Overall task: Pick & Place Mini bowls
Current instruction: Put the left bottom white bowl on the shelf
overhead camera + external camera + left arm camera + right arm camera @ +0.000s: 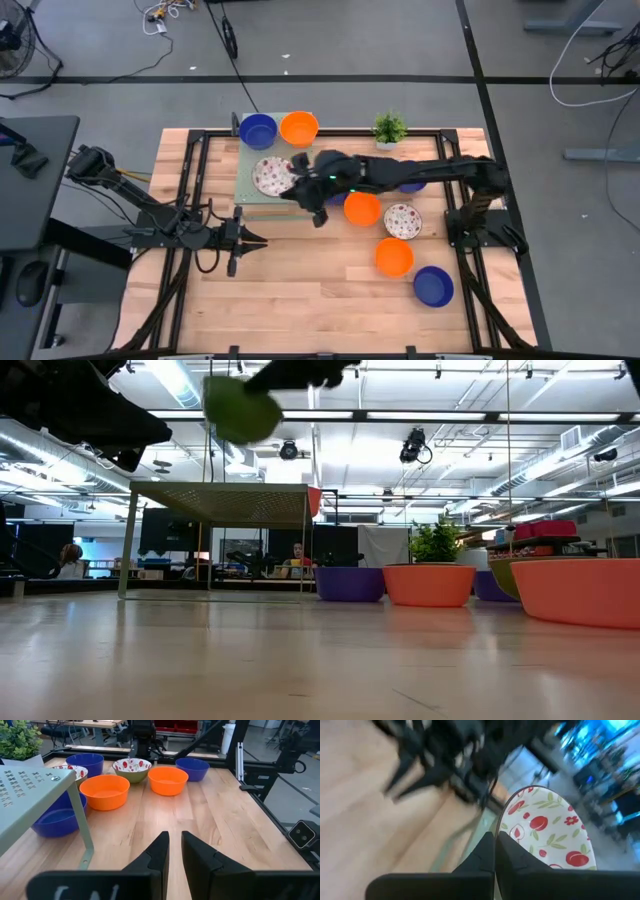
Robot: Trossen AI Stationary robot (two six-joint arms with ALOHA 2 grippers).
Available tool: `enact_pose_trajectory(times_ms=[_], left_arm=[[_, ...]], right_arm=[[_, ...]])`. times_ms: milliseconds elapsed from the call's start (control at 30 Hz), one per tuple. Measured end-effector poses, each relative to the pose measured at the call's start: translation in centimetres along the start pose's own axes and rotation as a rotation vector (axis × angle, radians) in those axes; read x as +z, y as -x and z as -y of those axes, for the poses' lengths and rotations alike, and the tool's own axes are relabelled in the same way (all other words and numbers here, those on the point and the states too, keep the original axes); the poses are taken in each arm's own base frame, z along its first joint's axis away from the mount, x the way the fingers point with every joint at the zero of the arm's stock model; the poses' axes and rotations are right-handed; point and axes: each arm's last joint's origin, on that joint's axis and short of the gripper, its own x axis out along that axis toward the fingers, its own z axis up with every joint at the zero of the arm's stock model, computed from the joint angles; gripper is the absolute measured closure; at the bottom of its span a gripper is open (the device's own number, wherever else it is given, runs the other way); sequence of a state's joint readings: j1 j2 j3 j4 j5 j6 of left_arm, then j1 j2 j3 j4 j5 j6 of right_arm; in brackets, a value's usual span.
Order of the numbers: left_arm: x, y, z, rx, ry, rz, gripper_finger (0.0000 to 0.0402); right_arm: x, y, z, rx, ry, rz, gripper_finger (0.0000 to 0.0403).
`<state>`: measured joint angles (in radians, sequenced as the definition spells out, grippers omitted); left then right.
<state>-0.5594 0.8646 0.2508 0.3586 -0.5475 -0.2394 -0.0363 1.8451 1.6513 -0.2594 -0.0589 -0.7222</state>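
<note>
I go on lowering the white bowl (272,176) with my right gripper until its base sits flat, because it hangs over the green rack's open part (238,488), clear of the blue bowl.
My right gripper (293,178) reaches from the table's right and is shut on a white bowl with red flowers (268,176), which is over the green rack (243,196). In the low view the bowl's green underside (240,408) hangs well above the rack's top (220,495). My left gripper (262,240) waits low over the wood near the rack's near edge, its fingers (175,851) part open and empty. Other mini bowls rest on their bases: a blue one (258,130) and an orange one (299,127) on the green rack, and on the table an orange one (361,208) beside a floral one (402,221). My right gripper (495,845) pinches the floral bowl's rim (499,822), one finger (512,852) on the patterned inside and the other on the outside. The bowl (547,832) is lifted clear above the rack and tilted.
A small potted plant (390,128) stands at the far edge. Another orange bowl (394,257) and a blue bowl (433,286) sit toward the near right. A blue bowl (57,820) lies just right of the rack (30,795). Black frame rails edge the table. Bare wood lies in the near middle.
</note>
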Motion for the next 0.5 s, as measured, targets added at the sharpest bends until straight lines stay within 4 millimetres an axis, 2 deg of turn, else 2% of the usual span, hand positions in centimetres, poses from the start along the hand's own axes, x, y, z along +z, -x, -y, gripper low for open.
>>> enact_pose_trajectory(times_ms=[167, 333, 500], left_arm=[[0.0, 0.0, 0.0, 0.0, 0.001, -0.004, 0.0349], [0.0, 0.0, 0.0, -0.008, 0.001, -0.007, 0.0349], [-0.1, 0.0, 0.0, -0.012, 0.001, -0.009, 0.0349]], right_arm=[[-0.7, -1.7, 2.1, 0.009, -0.01, -0.096, 0.0402], [-2.2, -3.3, 2.2, 0.047, 0.01, -0.198, 0.0402], [-2.4, -3.3, 2.6, 0.033, 0.016, -0.195, 0.0402]])
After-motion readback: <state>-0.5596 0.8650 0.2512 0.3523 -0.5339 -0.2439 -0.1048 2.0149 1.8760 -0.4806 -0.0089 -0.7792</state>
